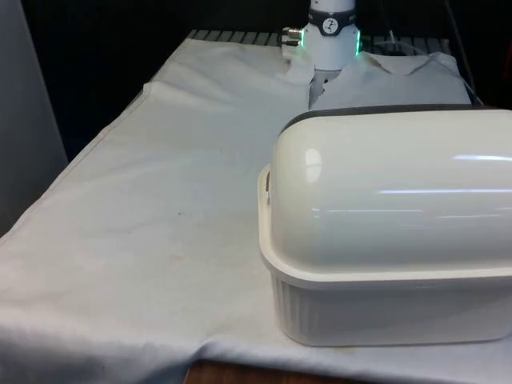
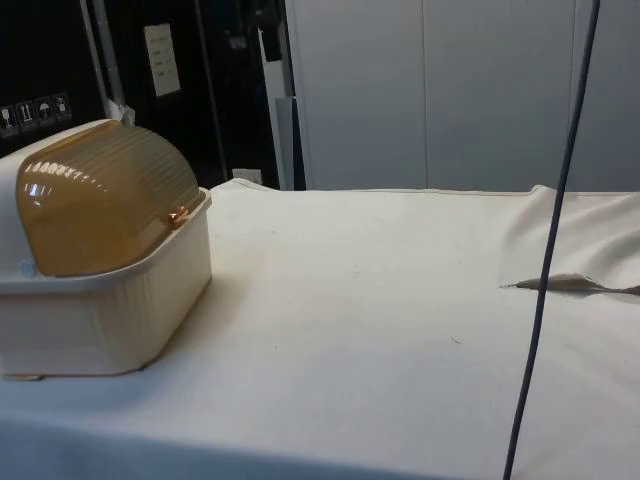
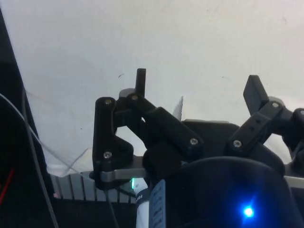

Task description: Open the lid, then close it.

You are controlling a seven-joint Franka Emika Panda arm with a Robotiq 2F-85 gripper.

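The bread box has a rounded back (image 1: 384, 192). The roll lid (image 1: 368, 110) will therefore swing up along that curve and remain open when I raise its handle.
A cream bread box (image 1: 392, 240) stands on the white cloth at the front view's right, its rounded back towards that camera. From the side, the bread box (image 2: 100, 310) carries an amber ribbed roll lid (image 2: 105, 195) that is pulled down shut, with a small handle (image 2: 178, 214) at its lower edge. My gripper (image 3: 197, 80) is open, its two black fingers (image 3: 141, 76) spread wide with nothing between them. It hangs over bare white cloth, and no part of the box lies between or near the fingers in the wrist view.
The robot's white base (image 1: 330, 36) stands at the table's far end. A black cable (image 2: 545, 270) hangs down at the right of the side view. A fold in the cloth (image 2: 570, 283) lies near it. The table edge (image 1: 96, 144) runs along the front view's left.
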